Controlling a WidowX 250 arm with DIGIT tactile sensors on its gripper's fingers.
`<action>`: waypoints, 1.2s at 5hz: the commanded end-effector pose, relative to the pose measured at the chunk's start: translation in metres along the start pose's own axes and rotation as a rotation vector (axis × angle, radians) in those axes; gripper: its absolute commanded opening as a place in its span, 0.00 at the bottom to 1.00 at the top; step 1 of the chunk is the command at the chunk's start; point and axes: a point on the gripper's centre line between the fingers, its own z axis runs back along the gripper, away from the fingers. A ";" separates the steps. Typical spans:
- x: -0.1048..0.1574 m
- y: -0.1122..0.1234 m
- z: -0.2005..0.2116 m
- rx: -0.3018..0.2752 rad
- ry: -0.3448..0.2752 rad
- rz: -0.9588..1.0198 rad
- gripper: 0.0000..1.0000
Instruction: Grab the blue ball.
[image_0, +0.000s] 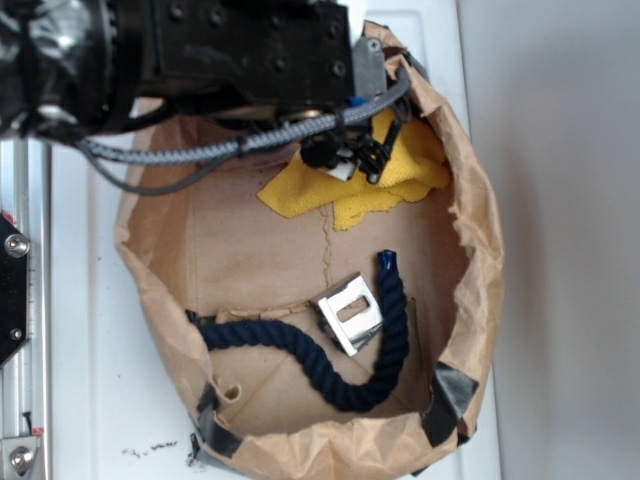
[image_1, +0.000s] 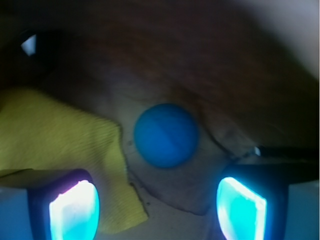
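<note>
My gripper will bring the blue ball (image_1: 166, 135) up alone when I lift it, because a part of the bag's paper bottom (image_1: 128, 140) keeps it apart from the yellow cloth.
The blue ball (image_1: 166, 135) lies on the paper floor of the bag in the wrist view, just right of the yellow cloth (image_1: 55, 135). My gripper (image_1: 157, 207) is open, its two glowing fingers (image_1: 75, 210) spread wide below the ball, which sits ahead of the gap between them and touches neither. In the exterior view the gripper (image_0: 362, 152) hangs over the yellow cloth (image_0: 355, 190) at the back of the brown paper bag (image_0: 480, 250); the ball is hidden there by the arm.
A dark navy rope (image_0: 330, 355) curls across the front of the bag, with a metal clip (image_0: 350, 313) beside it. The bag's crumpled walls rise around everything. A metal rail (image_0: 20, 300) runs along the left edge.
</note>
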 end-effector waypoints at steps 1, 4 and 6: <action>0.008 0.012 0.011 -0.002 -0.056 0.175 1.00; 0.008 0.002 -0.004 0.013 -0.109 0.240 1.00; -0.002 -0.006 -0.020 0.074 -0.166 0.216 1.00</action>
